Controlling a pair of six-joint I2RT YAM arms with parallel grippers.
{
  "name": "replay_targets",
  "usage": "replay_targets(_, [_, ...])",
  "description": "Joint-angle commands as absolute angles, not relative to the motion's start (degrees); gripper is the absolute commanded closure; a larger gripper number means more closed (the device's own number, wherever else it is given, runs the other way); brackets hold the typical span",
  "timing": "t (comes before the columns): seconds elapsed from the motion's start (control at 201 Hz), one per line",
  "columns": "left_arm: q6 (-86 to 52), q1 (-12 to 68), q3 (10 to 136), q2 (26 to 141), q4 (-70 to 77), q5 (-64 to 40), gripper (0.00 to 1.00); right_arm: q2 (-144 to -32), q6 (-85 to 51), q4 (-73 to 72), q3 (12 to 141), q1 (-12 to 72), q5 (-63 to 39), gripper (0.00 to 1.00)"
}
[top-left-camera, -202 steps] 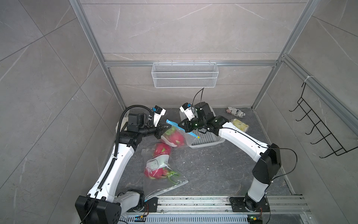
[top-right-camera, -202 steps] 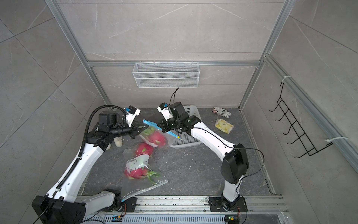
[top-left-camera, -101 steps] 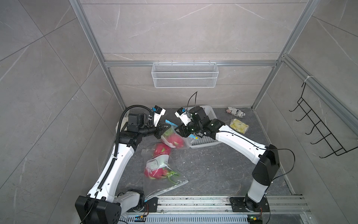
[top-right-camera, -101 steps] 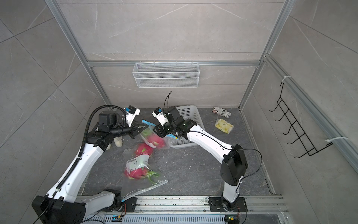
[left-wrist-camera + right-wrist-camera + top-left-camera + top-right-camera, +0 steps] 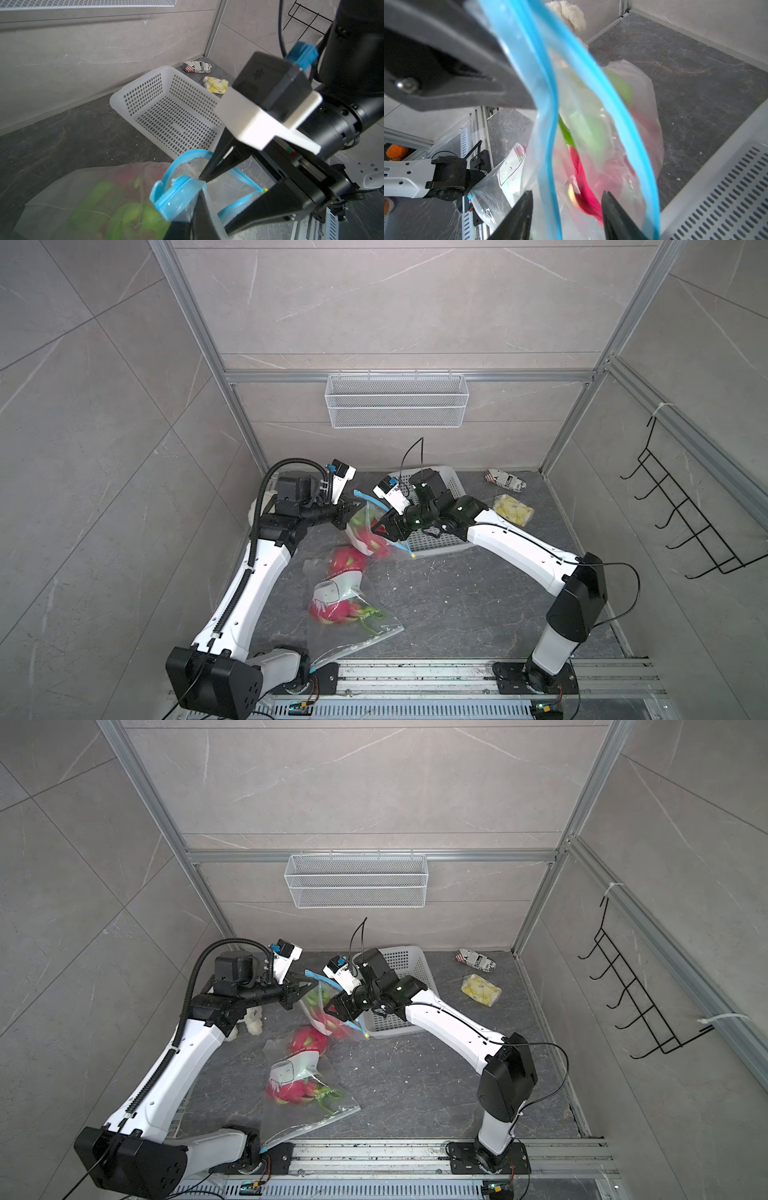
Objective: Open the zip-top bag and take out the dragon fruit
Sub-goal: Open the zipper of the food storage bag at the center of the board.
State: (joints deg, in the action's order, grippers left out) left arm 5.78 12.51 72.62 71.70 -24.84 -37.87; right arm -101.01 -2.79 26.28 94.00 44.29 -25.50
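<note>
I should back my right gripper off, close it and move it into the bag's opening [image 5: 592, 178] between both zip strips, because its open fingers are on either side of the near blue zip strip [image 5: 548, 192].
The zip-top bag [image 5: 362, 519] [image 5: 318, 999] is clear with a blue zip rim and hangs above the floor at the back left. My left gripper [image 5: 353, 510] [image 5: 194, 209] is shut on a bunched corner of that rim. A magenta dragon fruit [image 5: 366, 538] [image 5: 583, 182] with green scales sits inside the bag. My right gripper [image 5: 380, 526] [image 5: 566, 199] is open at the bag's mouth. Its fingers straddle one blue zip strip [image 5: 548, 145], with the fruit showing between them. The mouth gapes between the two blue strips.
Another dragon fruit [image 5: 347, 560] and a printed bag [image 5: 336, 601] with more fruit lie on the dark floor in front. A white perforated basket [image 5: 451, 481] stands right behind the right gripper. Two small packets [image 5: 513, 510] lie at the back right, and a white plush [image 5: 253, 1021] under the left arm.
My right gripper has gone from shut to open and moved left toward the left gripper and the bag's mouth. The left gripper has held still on the rim.
</note>
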Motion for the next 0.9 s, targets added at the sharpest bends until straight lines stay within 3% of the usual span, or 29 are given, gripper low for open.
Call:
replay_targets(0.0, [3.7,12.5,75.9,72.7,-19.6,-40.0,1.0,-101.2,-3.9,25.2,93.5,46.7,-21.8,0.52])
replay_targets(0.134, [2.8,12.6,75.1,71.7,-18.8,-42.1,1.0,-102.4,-6.0,23.7,93.7,46.7,-16.7,0.69])
replay_targets(0.294, [4.6,12.6,73.5,69.3,-20.6,-42.6,1.0,-101.8,-7.3,23.0,94.0,44.6,-18.3,0.72])
replay_targets(0.433, [5.9,12.6,72.6,68.2,-22.1,-42.9,1.0,-101.5,-9.8,21.8,94.0,41.9,-23.0,0.71])
replay_targets(0.617, [6.8,12.6,72.2,68.3,-23.2,-42.6,1.0,-101.1,-11.0,20.6,94.6,41.1,-26.4,0.52])
replay_targets(0.891, [7.3,12.6,72.0,67.9,-23.5,-43.3,1.0,-101.2,-17.3,16.3,94.1,37.4,-32.3,0.53])
